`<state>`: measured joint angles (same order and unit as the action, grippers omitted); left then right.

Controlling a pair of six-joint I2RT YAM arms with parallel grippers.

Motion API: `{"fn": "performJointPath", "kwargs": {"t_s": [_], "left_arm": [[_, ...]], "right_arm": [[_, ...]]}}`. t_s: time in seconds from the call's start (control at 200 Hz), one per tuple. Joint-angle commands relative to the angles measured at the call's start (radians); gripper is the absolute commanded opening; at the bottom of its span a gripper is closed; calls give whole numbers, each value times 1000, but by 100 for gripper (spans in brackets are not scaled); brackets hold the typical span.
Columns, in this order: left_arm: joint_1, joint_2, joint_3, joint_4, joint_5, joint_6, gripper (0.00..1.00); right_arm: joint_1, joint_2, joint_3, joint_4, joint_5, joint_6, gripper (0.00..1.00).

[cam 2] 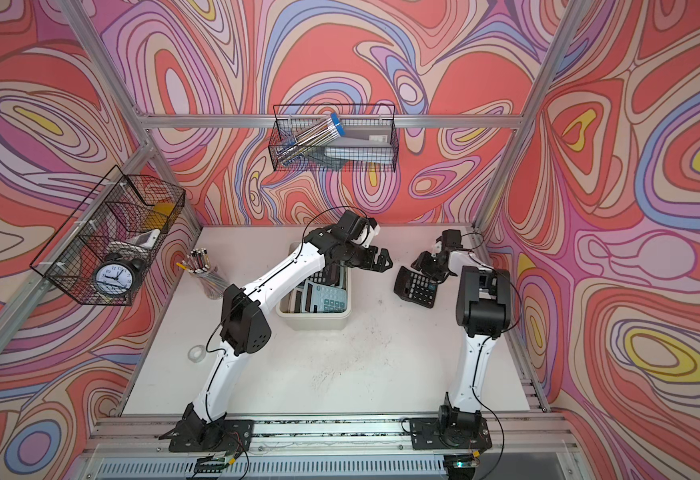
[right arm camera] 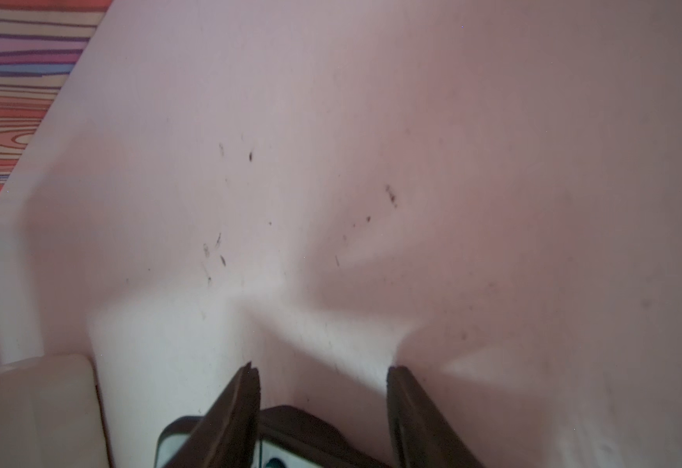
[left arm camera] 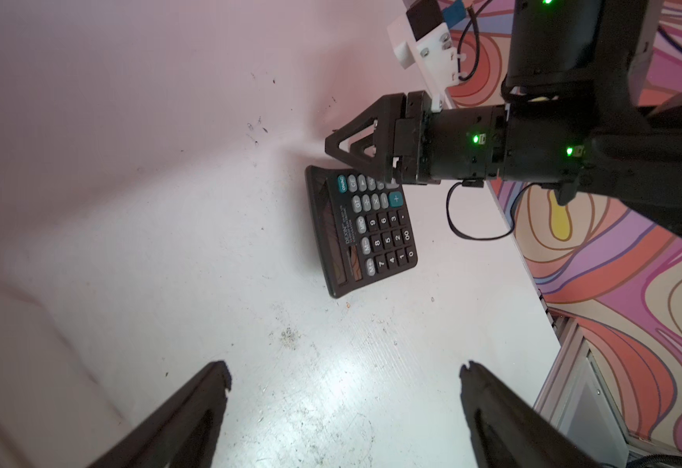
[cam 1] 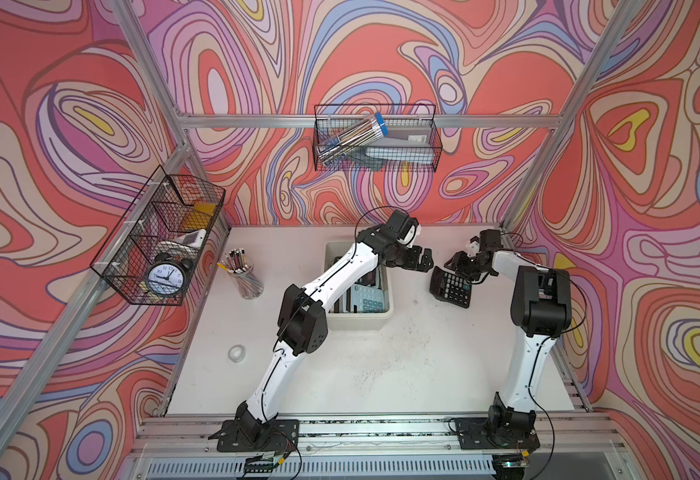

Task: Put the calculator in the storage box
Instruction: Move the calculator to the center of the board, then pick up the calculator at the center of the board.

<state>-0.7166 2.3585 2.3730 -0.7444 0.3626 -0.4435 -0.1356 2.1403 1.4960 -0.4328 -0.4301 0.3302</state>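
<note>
My right gripper sits astride a far corner of the calculator [cam 1: 443,271], so next my left gripper takes the calculator by its display edge [cam 1: 434,284] facing the storage box.
A black calculator [cam 1: 450,287] [cam 2: 418,287] [left arm camera: 365,231] lies on the white table, right of the storage box. In both top views the storage box [cam 1: 356,322] [cam 2: 312,321], a cream tub, holds other calculators under my left forearm. My right gripper [cam 1: 458,264] [cam 2: 425,264] [right arm camera: 321,370] is low over the calculator's far end. Its jaws stand apart astride a corner of the calculator [right arm camera: 290,425], with a gap on one side. My left gripper [cam 1: 427,259] [cam 2: 383,262] [left arm camera: 345,370] hovers wide open and empty between box and calculator.
A glass cup of pencils [cam 1: 246,278] and a clear tape roll [cam 1: 236,353] stand left of the box. A wire basket with an alarm clock [cam 1: 161,249] hangs on the left frame. Another wire basket [cam 1: 375,139] hangs on the back rail. The side wall runs to the right of the calculator, with open table between.
</note>
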Motion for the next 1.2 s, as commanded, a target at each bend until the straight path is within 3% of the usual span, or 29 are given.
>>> {"fn": "performJointPath", "kwargs": {"t_s": [0.0, 0.416, 0.686, 0.881, 1.192], "left_arm": [[-12, 54, 63, 15, 49, 14, 89], [-14, 180, 80, 48, 42, 8, 75], [-14, 241, 87, 38, 17, 17, 70], [-18, 274, 88, 30, 35, 9, 66], [-45, 294, 86, 13, 64, -5, 48]], "right_arm": [[33, -41, -63, -35, -13, -12, 51], [90, -193, -226, 7, -85, -20, 50], [87, -377, -347, 42, 109, 65, 56], [87, -524, -473, 112, 120, 103, 58], [76, -668, -664, 227, 120, 173, 59]]}}
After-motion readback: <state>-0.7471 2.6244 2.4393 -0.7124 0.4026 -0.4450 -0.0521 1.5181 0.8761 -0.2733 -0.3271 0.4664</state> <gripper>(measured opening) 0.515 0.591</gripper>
